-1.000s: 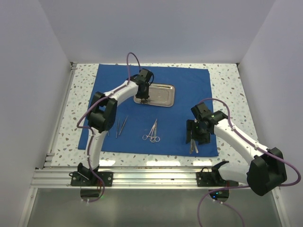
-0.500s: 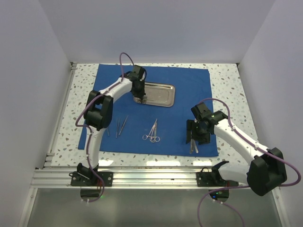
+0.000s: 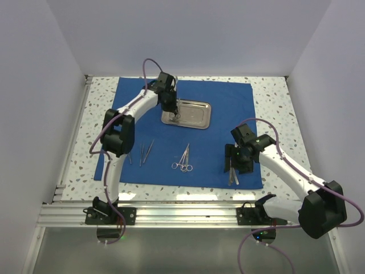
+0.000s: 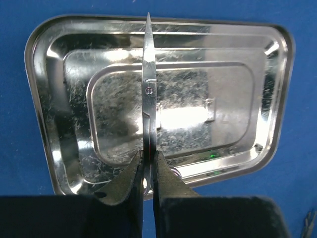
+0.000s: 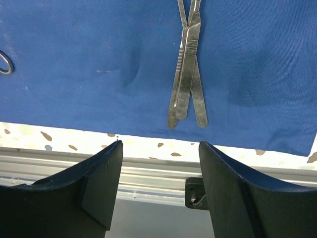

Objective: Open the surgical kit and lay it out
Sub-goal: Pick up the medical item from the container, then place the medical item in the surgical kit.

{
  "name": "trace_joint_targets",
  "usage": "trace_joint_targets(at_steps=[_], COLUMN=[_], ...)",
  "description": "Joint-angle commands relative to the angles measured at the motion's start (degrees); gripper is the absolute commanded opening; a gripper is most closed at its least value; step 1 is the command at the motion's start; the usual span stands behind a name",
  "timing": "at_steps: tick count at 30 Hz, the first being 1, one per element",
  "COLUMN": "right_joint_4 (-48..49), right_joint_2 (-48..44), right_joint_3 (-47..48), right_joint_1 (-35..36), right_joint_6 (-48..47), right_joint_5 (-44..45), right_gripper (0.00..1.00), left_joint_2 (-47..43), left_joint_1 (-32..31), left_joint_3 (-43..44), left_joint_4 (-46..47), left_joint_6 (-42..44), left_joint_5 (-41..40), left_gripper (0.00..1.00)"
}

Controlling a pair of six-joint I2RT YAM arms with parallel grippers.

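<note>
I can see that the slim silver scissors (image 4: 149, 74) point the same way as the ring-handled forceps. I should keep carrying the scissors with my left gripper until they lie beside the forceps.
The royal-blue cloth (image 3: 228, 108) lies spread flat on the table. The steel tray (image 3: 194, 114) sits on its far middle. My left gripper (image 3: 173, 111) hangs over the tray's left end, shut on slim silver scissors (image 4: 148, 74). In the left wrist view the blades are closed and point across the tray (image 4: 223, 99), above its floor. Ring-handled forceps (image 3: 183, 160) and slim tweezers (image 3: 146, 151) lie on the cloth's near half. My right gripper (image 3: 232, 165) is open and empty over the cloth's near edge. Crossed scalpel handles (image 5: 187, 74) lie just beyond its fingertips (image 5: 115, 148).
The cloth's near edge (image 5: 99, 126) ends at speckled tabletop, with the aluminium rail (image 5: 158, 171) just below. White walls close in the table on the left, right and back. A ring handle (image 5: 4, 64) shows at the right wrist view's left edge.
My left gripper has closed on the scissors and lifted them, shifting slightly back over the tray's left end. The right arm has barely moved.
</note>
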Motion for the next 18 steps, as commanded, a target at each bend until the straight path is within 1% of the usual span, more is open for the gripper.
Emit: trace_joint_targets(at_steps=[1, 5, 8, 9, 11, 12, 14, 15, 17, 18], right_joint_4=[0.70, 0.70, 0.87, 0.96, 1.48, 1.57, 2.36, 2.80, 3.77, 4.03], right_joint_2=[-1.76, -2.29, -2.90, -2.99, -2.99, -2.99, -2.90, -3.16, -3.87, -4.13], right_joint_3=[1.80, 1.71, 1.45, 1.36, 1.19, 1.01, 0.84, 0.49, 0.22, 0.13], right_joint_1=[0.04, 0.04, 0.13, 0.13, 0.04, 0.04, 0.04, 0.04, 0.13, 0.13], right_joint_6=[-0.87, -1.05, -1.23, -1.31, -1.31, -1.31, -1.40, -1.49, -1.49, -1.58], right_joint_5=[-0.57, -0.74, -1.00, -1.18, -1.44, -1.71, -2.41, -2.67, -3.73, -3.99], right_gripper=[0.67, 0.66, 0.67, 0.67, 0.67, 0.67, 0.67, 0.67, 0.67, 0.67], left_joint_2=[-2.52, -4.89, -9.98, -13.47, -17.18, -20.85, -24.56, -27.89, -30.90, -33.35], left_joint_1=[0.22, 0.22, -0.39, -0.74, -2.32, -3.11, -5.75, -6.63, -10.05, -11.28], left_joint_3=[4.42, 4.16, -1.97, -6.78, -11.99, -17.23, -22.53, -27.34, -31.85, -35.79], left_joint_4=[0.35, -1.49, -1.06, -0.53, 1.05, 1.66, 3.51, 4.12, 6.50, 7.29], left_joint_6=[0.04, -0.40, -0.58, -0.49, -0.75, -1.36, -2.24, -3.73, -5.23, -7.06], left_joint_5=[4.31, 4.14, 3.18, 1.87, 0.37, -0.94, -2.36, -3.67, -4.82, -5.69], left_gripper=[0.00, 0.00, 0.00, 0.00, 0.00, 0.00, 0.00, 0.00, 0.00, 0.00])
